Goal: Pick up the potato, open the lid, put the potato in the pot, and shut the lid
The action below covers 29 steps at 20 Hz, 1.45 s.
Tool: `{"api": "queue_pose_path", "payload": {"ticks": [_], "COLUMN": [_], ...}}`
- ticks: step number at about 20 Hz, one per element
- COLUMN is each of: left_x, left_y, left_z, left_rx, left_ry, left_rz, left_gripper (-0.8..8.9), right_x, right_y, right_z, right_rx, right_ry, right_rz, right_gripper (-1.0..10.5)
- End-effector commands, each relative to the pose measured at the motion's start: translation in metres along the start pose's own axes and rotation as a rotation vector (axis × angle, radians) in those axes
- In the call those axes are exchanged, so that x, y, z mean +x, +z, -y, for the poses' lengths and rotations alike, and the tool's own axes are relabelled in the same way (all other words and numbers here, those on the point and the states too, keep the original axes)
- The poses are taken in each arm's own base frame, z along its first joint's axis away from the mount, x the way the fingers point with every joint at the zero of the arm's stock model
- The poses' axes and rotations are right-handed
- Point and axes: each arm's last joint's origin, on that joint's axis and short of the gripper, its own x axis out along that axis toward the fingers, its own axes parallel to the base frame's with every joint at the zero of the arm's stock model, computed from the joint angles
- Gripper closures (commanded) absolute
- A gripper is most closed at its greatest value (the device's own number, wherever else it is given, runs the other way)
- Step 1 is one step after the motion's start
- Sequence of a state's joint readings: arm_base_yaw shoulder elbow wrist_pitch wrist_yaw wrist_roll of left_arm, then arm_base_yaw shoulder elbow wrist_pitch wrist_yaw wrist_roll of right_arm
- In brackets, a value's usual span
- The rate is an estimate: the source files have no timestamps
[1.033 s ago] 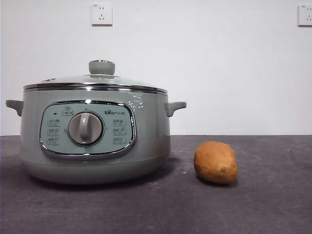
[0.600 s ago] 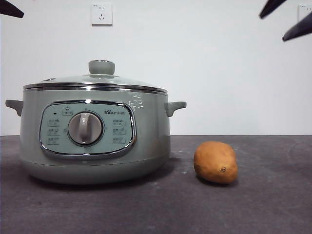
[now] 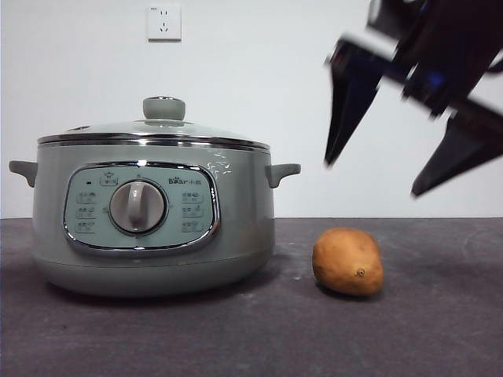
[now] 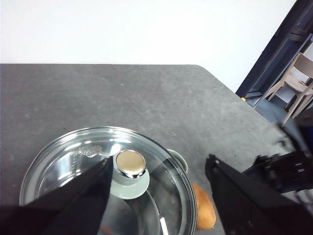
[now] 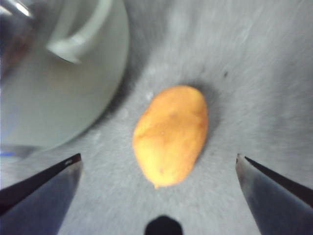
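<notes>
My gripper will bring the glass lid (image 3: 206, 132) off whole when it lifts the green knob, because the lid's round rim (image 3: 153, 141) runs unbroken past the pot's handles.
The orange-brown potato (image 3: 347, 261) lies on the dark table to the right of the sage-green pot (image 3: 153, 212). The glass lid (image 3: 157, 132) with its green knob (image 3: 164, 108) sits shut on the pot. My right gripper (image 3: 373, 179) is open, above the potato and a little to its right; in the right wrist view the potato (image 5: 171, 134) lies between its spread jaws (image 5: 159, 169), beside the pot's handle (image 5: 80, 34). My left gripper (image 4: 159, 171) is open high above the lid (image 4: 107, 171), out of the front view. The potato (image 4: 204, 211) shows there too.
The dark grey table (image 3: 251, 338) ends at a white wall with sockets (image 3: 163, 22). In the left wrist view, the table's rounded far corner (image 4: 205, 71) shows, with a chair (image 4: 296, 83) beyond it, and the right arm (image 4: 286, 169) stands by the potato.
My right gripper has come down from the top right corner toward the potato, now large and open above it. The black tip at the top left has left the front view.
</notes>
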<state>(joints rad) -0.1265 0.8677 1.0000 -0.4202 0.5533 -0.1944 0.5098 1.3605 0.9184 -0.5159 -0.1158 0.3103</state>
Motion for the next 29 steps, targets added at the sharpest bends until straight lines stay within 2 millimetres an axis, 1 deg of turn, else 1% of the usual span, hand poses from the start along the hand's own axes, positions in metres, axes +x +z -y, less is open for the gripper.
{"api": "queue_pose_path", "payload": {"ticks": [1, 4, 7, 8, 9, 11, 12, 13, 15, 17, 18, 19, 22, 24, 26, 29], "left_x": [0.001, 0.001, 0.001, 0.001, 0.001, 0.001, 0.001, 0.001, 0.001, 0.002, 0.003, 0.004, 0.017, 0.033, 0.052, 0.081], "left_y": [0.001, 0.000, -0.001, -0.001, -0.001, -0.002, -0.002, -0.002, -0.003, -0.003, -0.004, -0.005, -0.006, -0.008, -0.010, -0.016], "left_z": [0.001, 0.002, 0.002, 0.002, 0.002, 0.002, 0.002, 0.002, 0.001, 0.000, -0.001, -0.002, -0.010, -0.014, -0.015, -0.011], "left_rx": [0.010, 0.009, 0.005, 0.003, 0.002, 0.000, 0.000, 0.000, -0.003, -0.005, -0.005, -0.009, -0.001, 0.003, 0.038, 0.082], "left_ry": [-0.006, -0.010, -0.008, -0.008, -0.007, -0.005, -0.005, -0.005, -0.002, 0.019, 0.028, 0.031, 0.058, 0.064, 0.083, 0.089], "left_rz": [0.003, -0.002, -0.009, -0.012, -0.016, -0.022, -0.023, -0.023, -0.028, -0.033, -0.040, -0.047, -0.079, -0.102, -0.119, -0.156], "left_gripper": [4.98, 4.98, 4.98, 4.99, 4.98, 4.98, 4.98, 4.98, 4.98, 4.98, 4.98, 4.98, 4.98, 4.98, 4.98, 4.98], "right_x": [0.022, 0.050, 0.069, 0.073, 0.075, 0.076, 0.076, 0.076, 0.074, 0.063, 0.053, 0.043, 0.003, -0.026, -0.049, -0.074], "right_y": [0.001, 0.001, 0.004, 0.004, 0.004, 0.004, 0.003, 0.003, 0.003, 0.004, 0.004, 0.004, 0.004, 0.002, 0.000, -0.005], "right_z": [-0.002, -0.002, -0.001, -0.001, -0.001, 0.000, 0.000, 0.000, -0.001, -0.002, -0.003, -0.003, -0.004, -0.005, -0.005, -0.004], "right_rx": [0.026, 0.040, 0.049, 0.050, 0.050, 0.050, 0.047, 0.037, 0.032, 0.021, -0.006, -0.020, -0.037, -0.052, -0.052, -0.052], "right_ry": [-0.029, -0.050, -0.058, -0.060, -0.061, -0.062, -0.062, -0.062, -0.062, -0.059, -0.056, -0.055, -0.046, -0.035, -0.021, -0.050], "right_rz": [-0.024, -0.048, -0.071, -0.081, -0.085, -0.089, -0.089, -0.090, -0.092, -0.089, -0.083, -0.077, -0.025, 0.032, 0.093, 0.166], "right_gripper": [4.1, 4.1, 4.2, 4.4, 5.3, 8.2, 9.0, 9.7, 9.6, 9.6, 9.6, 9.6, 9.6, 9.6, 9.6, 9.6]}}
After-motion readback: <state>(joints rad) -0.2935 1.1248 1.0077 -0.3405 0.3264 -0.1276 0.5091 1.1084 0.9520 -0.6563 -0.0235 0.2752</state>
